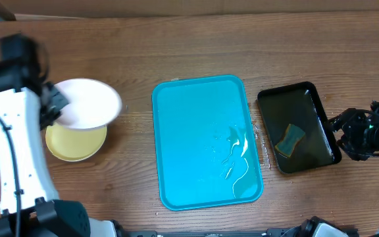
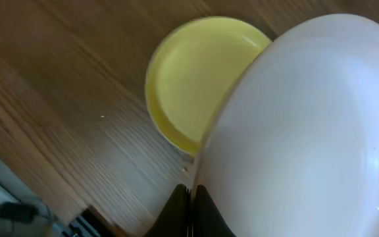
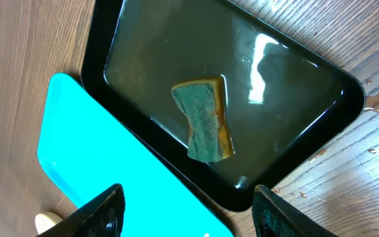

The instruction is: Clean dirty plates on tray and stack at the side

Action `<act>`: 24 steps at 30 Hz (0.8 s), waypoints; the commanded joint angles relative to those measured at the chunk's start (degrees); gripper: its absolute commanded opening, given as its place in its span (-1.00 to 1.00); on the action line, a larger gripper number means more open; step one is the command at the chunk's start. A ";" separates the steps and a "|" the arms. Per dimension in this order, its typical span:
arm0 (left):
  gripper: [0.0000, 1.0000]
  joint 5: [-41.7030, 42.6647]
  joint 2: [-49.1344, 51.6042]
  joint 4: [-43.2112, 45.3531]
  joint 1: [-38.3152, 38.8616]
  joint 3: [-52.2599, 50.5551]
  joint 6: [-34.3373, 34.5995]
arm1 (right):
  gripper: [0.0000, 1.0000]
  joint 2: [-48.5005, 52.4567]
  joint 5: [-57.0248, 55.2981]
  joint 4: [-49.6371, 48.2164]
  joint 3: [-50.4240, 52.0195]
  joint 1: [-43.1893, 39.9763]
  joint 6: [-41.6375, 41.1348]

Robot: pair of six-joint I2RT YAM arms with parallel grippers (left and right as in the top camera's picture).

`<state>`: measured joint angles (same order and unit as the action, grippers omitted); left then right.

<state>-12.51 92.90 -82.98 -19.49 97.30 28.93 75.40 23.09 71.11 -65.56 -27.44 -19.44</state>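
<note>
The yellow-green plate [image 1: 74, 143] lies clear below the white plate [image 1: 91, 103] that my left gripper holds by its rim, so I should go on lowering until the plates touch.
My left gripper [image 1: 52, 105] is shut on the rim of a white plate [image 1: 87, 104] and holds it tilted over a pale yellow-green plate [image 1: 76, 143] that lies on the table left of the tray. In the left wrist view the white plate [image 2: 308, 131] fills the right side, the yellow-green plate [image 2: 196, 72] lies below it, and the shut fingers [image 2: 193, 201] pinch the white rim. A second white plate is not visible. The turquoise tray [image 1: 202, 141] holds no plates, only water streaks. My right gripper [image 1: 339, 135] is open and empty [image 3: 189, 214] above the right edge of the black tray.
A black tray [image 1: 321, 108] with water stands right of the turquoise tray, and a green-yellow sponge [image 1: 290, 138] lies in it. In the right wrist view the sponge [image 3: 206, 122] is in the black tray [image 3: 143, 112], beside the turquoise tray [image 3: 110, 164]. Water drops lie on the wood nearby.
</note>
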 commanded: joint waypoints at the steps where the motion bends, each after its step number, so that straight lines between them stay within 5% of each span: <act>1: -0.91 0.98 -0.04 3.76 -8.07 -6.05 -1.33 | 0.27 -0.37 -0.07 -0.28 0.04 -0.26 0.39; 6: -0.92 6.08 -0.02 13.44 -16.04 -16.02 -2.80 | 0.27 -0.37 -0.04 -0.72 0.04 -0.26 0.37; 13: -0.81 10.14 0.00 24.30 -16.63 -23.89 -7.78 | 0.27 -0.37 -0.07 -2.08 0.04 -0.26 0.44; 18: -0.53 12.52 -0.04 24.04 -16.48 -23.06 -8.04 | 0.29 -0.42 1.20 -2.19 0.02 0.22 3.50; 24: -0.26 28.68 -0.85 16.15 -14.99 -12.52 -17.79 | 0.61 -3.13 7.78 -1.97 -0.48 3.65 8.17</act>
<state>6.48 92.92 -64.88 -36.03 78.06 17.69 75.11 26.63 69.12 -65.56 -25.71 -14.41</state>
